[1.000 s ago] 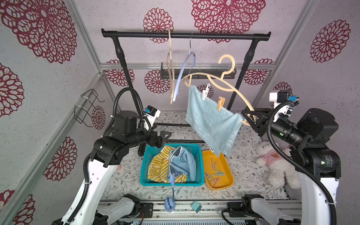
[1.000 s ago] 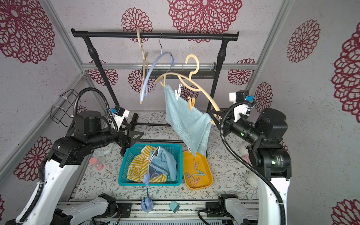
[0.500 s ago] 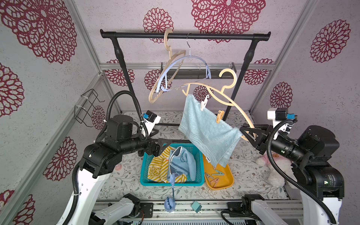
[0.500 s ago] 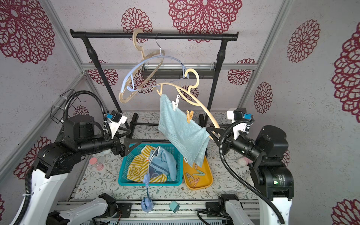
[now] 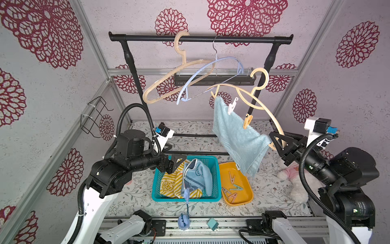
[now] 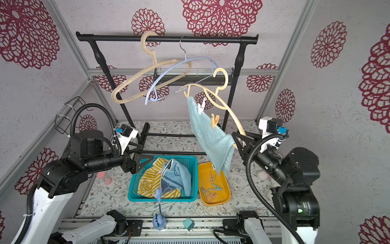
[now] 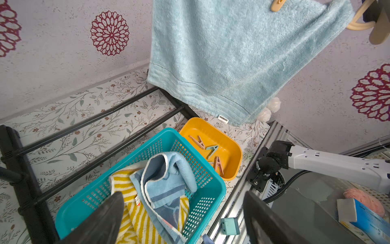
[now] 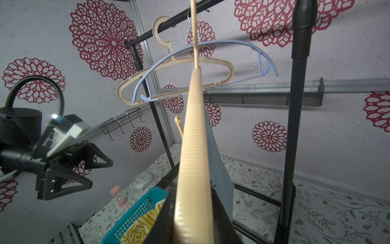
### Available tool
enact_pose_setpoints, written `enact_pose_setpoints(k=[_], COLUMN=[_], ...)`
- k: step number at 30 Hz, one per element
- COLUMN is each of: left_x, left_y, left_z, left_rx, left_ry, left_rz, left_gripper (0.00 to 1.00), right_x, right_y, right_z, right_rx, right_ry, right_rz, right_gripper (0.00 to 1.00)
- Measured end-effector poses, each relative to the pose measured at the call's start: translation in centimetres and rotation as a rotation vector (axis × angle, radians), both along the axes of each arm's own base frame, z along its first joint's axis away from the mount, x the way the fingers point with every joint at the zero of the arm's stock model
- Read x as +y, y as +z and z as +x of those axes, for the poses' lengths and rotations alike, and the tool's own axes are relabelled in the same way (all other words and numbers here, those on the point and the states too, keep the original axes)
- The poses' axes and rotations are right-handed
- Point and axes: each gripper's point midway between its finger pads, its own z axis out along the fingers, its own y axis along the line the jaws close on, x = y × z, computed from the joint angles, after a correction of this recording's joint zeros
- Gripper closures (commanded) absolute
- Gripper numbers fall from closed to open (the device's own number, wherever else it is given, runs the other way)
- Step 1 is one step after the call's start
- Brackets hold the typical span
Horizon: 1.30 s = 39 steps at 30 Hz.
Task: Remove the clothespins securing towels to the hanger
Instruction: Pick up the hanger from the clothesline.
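Observation:
I should lower the towel hanger's loose end (image 5: 214, 91), which sits up by the blue hanger, clear with my right gripper before swinging it to my left gripper.
In both top views my right gripper (image 5: 276, 143) is shut on the lower end of a beige hanger (image 5: 272, 118), which is off the rail and tilted. A plain light blue towel (image 5: 236, 135) hangs from the hanger, pinned by a white clothespin (image 5: 231, 106) and an orange-yellow clothespin (image 5: 247, 121). The right wrist view shows the ribbed hanger (image 8: 195, 147) running straight out between the jaws. My left gripper (image 5: 172, 155) is open and empty, high above a teal basket (image 5: 155, 190). The basket holds a yellow striped towel (image 7: 135, 211) and a lettered blue towel (image 7: 168, 179).
A yellow tray (image 5: 247, 196) right of the basket holds several loose clothespins. Two bare hangers, one beige (image 5: 168, 84) and one blue (image 5: 211, 69), hang on the black rail (image 5: 200, 39). A white plush toy (image 5: 291, 179) lies at the right.
My right gripper has drawn the hanger and towel down and nearer. The left arm has shifted a little towards the front. The two bare hangers have swung round broadside.

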Motion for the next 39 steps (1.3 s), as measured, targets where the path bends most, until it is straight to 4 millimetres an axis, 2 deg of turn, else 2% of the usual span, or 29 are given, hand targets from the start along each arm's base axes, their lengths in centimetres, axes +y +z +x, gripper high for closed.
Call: enact_pose_setpoints(k=[6,10,16,21,25,29,34,39], left_x=[-0.9,-1.3,-1.4,-1.3,-1.3,-1.4,-1.6,-1.9], left_y=[-0.7,-0.9,-0.2,0.1,0.3,0.4,0.3,0.1], left_z=[0.4,0.7,1.3,1.7,1.8,1.8,1.8,2.3], left_rx=[0.022,0.025,-0.004,-0.019,-0.025,-0.026,-0.022,-0.014], left_ry=[-0.015,-0.018,0.003,0.019,0.024,0.024,0.019,0.025], left_rz=[0.014,0.021,0.003,-0.004,-0.01,-0.016,-0.014,-0.004], left_gripper=[0.11,0.1,0.1,0.11,0.11,0.12,0.12,0.12], right_x=[-0.2,-0.2,0.1,0.4,0.2,-0.2,-0.9,-1.7], right_y=[1.4,2.1,2.8,2.0,2.3,2.4,1.3,-1.3], right_z=[1.5,1.3,-0.6,-3.2,-6.0,-7.4,-7.1,-6.1], right_rx=[-0.024,-0.039,-0.06,-0.043,-0.071,-0.088,-0.049,0.024], right_ry=[-0.021,-0.021,0.008,0.036,0.031,0.012,-0.038,-0.096], right_rz=[0.015,0.011,-0.019,-0.047,-0.059,-0.069,-0.096,-0.144], right_gripper=[1.0,1.0,1.0,1.0,1.0,1.0,1.0,1.0])
